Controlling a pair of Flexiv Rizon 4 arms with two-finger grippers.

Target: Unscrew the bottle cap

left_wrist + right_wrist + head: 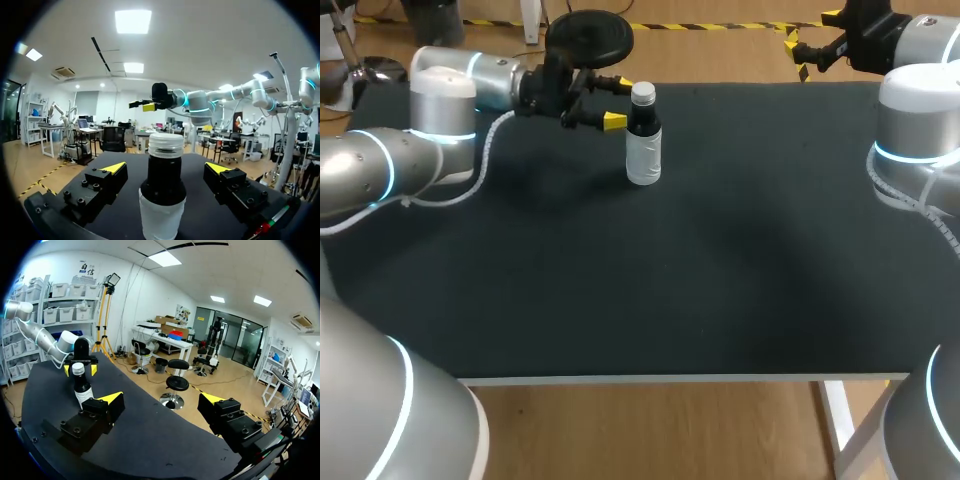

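Note:
A separate ring [165,154] can be seen under the white screw cap [166,140], so the cap will come off and the ring will stay behind when I unscrew the cap.
A small bottle [643,150] with dark contents, a white label and a white screw cap [643,95] stands upright at the far middle of the black table [650,290]. My left gripper [617,104] is level with its neck, just to its left, and open. In the left wrist view the bottle [162,200] stands between the fingers [107,180] with a gap on each side, and the cap [165,145] is on. My right gripper [810,50] hangs open beyond the far right edge, holding nothing. From the right wrist, the bottle [82,387] is off to the left of that gripper [162,399].
The black mat covers the whole tabletop, with its white front edge [680,379] nearest me. Nothing else lies on it. My right arm's elbow [920,130] stands over the right side of the table.

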